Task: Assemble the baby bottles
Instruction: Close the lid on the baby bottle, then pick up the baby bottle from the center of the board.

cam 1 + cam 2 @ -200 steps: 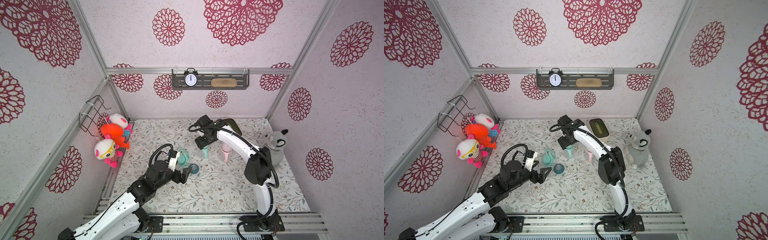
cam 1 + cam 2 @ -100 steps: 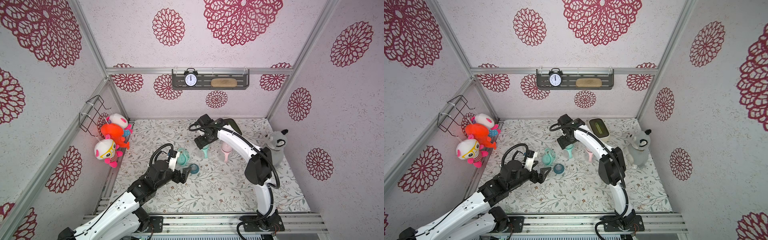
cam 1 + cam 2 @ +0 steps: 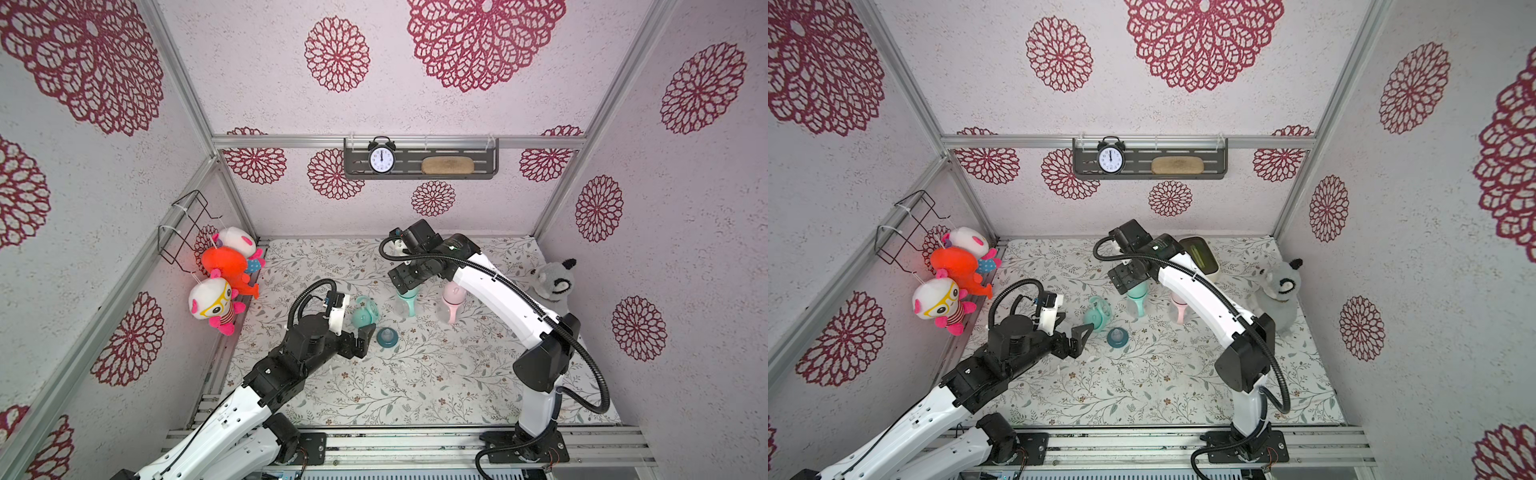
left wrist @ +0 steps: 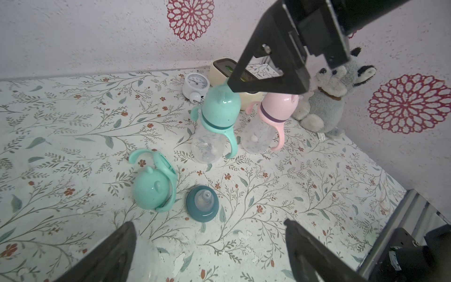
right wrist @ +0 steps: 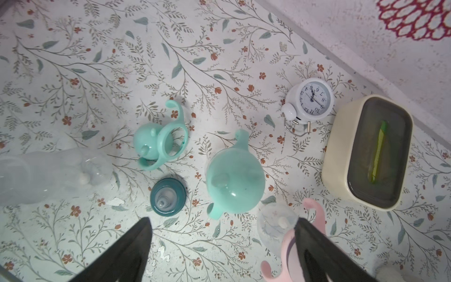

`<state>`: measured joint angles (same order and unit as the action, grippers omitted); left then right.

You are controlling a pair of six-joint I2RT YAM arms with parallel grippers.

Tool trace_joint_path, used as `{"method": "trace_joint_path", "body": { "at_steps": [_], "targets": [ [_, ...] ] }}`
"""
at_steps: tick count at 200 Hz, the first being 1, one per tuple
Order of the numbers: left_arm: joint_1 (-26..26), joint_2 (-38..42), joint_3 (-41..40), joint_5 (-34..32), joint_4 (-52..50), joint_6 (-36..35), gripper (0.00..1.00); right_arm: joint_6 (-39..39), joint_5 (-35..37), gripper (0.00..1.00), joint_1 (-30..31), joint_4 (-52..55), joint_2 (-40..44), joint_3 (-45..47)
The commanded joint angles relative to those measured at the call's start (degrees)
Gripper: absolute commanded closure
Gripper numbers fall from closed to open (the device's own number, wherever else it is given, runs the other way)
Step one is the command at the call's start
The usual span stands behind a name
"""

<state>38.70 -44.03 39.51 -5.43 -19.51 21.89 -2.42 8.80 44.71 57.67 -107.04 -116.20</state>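
Note:
The clear bottle body stands free and the mint bottle has its cap (image 5: pixel 235 181), so my right gripper goes on moving until it closes around that body (image 5: pixel 56 176).
A mint baby bottle (image 3: pixel 405 301) (image 4: pixel 217 122) stands capped at mid-mat, with a capped pink baby bottle (image 3: pixel 451 305) (image 5: pixel 280 227) upright beside it. My right gripper (image 3: pixel 409 278) (image 5: pixel 223 219) hangs open just above the mint one and holds nothing. Nearer the left arm lie a loose mint dome cap with its handle ring (image 3: pixel 365 312) (image 4: pixel 153 185) and a teal nipple collar (image 3: pixel 387 336) (image 5: pixel 168 196). A clear bottle body (image 5: pixel 48 175) (image 4: pixel 144 258) stands upright below one finger of my left gripper (image 3: pixel 365 340) (image 4: pixel 208 223), which is wide open and empty.
A small white alarm clock (image 5: pixel 308 100) and a cream box with a dark lid (image 5: pixel 366 153) sit behind the bottles. A grey plush animal (image 3: pixel 550 282) leans in the right rear corner. Plush toys (image 3: pixel 224 270) hang on the left wall by a wire basket.
The right gripper's jaws have spread a little wider above the mint bottle. The left arm has moved a little up and to the left.

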Motion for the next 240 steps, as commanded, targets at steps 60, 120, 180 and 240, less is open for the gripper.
{"method": "trace_joint_path", "body": {
  "at_steps": [60,120,180,240],
  "targets": [
    [-6.8,4.7,4.5,-8.7,-10.8,6.4,0.02,-0.5,-0.7,0.08,9.6,-16.9,13.8,21.8],
    [-16.7,6.1,6.4,-10.2,-18.6,10.8,0.02,-1.1,-6.6,0.09,15.2,-37.3,18.0,38.7],
    [-28.7,3.0,5.0,-2.7,-19.2,14.2,0.02,-0.2,-10.0,0.09,18.2,-55.7,13.2,45.8],
    [-39.1,1.5,4.1,8.5,-16.6,14.4,0.02,-0.3,-11.0,0.09,19.1,-63.0,5.2,44.1]
  ]
}}
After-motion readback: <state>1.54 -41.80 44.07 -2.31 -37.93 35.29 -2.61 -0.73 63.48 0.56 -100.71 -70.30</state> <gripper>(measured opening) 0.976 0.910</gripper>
